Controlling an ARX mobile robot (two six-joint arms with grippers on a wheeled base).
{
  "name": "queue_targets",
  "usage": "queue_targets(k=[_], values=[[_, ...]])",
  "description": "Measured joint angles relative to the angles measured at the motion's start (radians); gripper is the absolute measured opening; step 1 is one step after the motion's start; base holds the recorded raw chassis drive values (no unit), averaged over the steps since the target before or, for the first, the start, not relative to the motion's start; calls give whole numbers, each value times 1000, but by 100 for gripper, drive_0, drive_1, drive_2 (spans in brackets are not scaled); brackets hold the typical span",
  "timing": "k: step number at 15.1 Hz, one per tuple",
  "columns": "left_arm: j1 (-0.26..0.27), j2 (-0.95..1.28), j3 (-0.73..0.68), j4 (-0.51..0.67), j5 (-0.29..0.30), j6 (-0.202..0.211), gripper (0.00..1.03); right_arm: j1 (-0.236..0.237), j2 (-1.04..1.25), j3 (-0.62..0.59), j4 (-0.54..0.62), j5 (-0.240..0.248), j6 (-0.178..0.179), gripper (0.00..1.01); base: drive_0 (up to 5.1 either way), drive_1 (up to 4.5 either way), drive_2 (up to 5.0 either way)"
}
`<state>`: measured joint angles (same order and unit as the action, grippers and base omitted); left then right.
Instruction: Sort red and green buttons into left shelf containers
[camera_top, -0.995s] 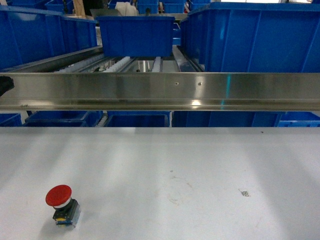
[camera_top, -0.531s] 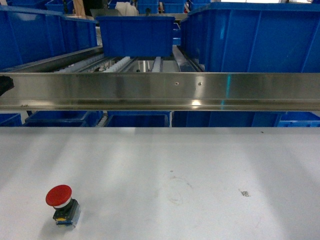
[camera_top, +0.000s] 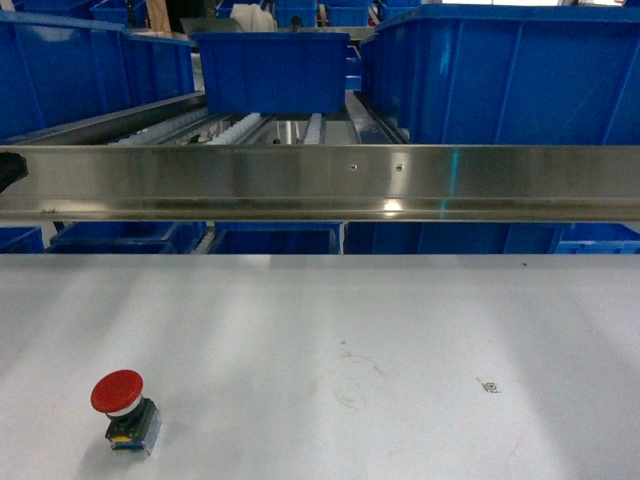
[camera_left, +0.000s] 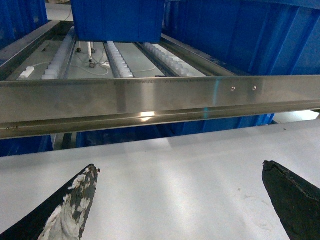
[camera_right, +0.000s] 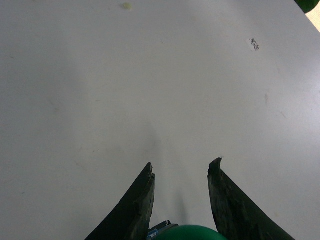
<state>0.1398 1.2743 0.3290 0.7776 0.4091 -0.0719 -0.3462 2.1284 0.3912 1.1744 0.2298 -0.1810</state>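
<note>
The red button (camera_top: 127, 412) has a wide cap (camera_top: 117, 392) on a narrower block. I expect the red button to tip onto its side when I drop it into the container.
The red button (camera_top: 118, 392), a wide red cap on a black-grey block, stands on the white table near its front left, with no gripper near it. The green button (camera_right: 187, 233) shows only as a green cap low between the fingers of my right gripper (camera_right: 183, 165), which is shut on it above bare table. My left gripper (camera_left: 180, 170) is open wide over the table, facing the shelf rail, with nothing between its fingers. On the left of the shelf stands a large blue tub (camera_top: 70, 75). Only a dark fingertip of my left gripper shows in the head view, at the left edge.
A steel rail (camera_top: 320, 183) runs across the shelf front, with roller tracks (camera_left: 117, 60) behind it. A blue tub (camera_top: 272, 70) stands mid-shelf and a bigger one (camera_top: 500, 75) on the right. More blue bins (camera_top: 275, 240) sit below. A dark green object (camera_right: 312, 4) lies at the table's corner.
</note>
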Motion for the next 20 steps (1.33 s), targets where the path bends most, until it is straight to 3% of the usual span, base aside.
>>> queue_targets(k=[3,6,7,9,11,14,16,20], values=[[0,0,0,0,0,0,98,0,-170,-57,-39,-58,-1,29,0,0,0],[0,0,0,0,0,0,98,-2,-434,-109,-164,-144,-4,29,0,0,0],[0,0,0,0,0,0,98,-50,-715,-121,-310,-246,-5,29,0,0,0],[0,0,0,0,0,0,98,-91,-849,-121,-367,-309,-6,29,0,0,0],[0,0,0,1,0,0,98,-102,-885,-116,-326,-320,-23,29,0,0,0],[-89,151,67,19,-13,1,98,-102,-874,-115,-332,-320,-31,29,0,0,0],[-147,291,94,26,-34,32,98,-102,-874,-115,-332,-320,-31,29,0,0,0],[-163,325,85,11,-122,123,98,-106,-874,-115,-332,-320,-32,29,0,0,0]])
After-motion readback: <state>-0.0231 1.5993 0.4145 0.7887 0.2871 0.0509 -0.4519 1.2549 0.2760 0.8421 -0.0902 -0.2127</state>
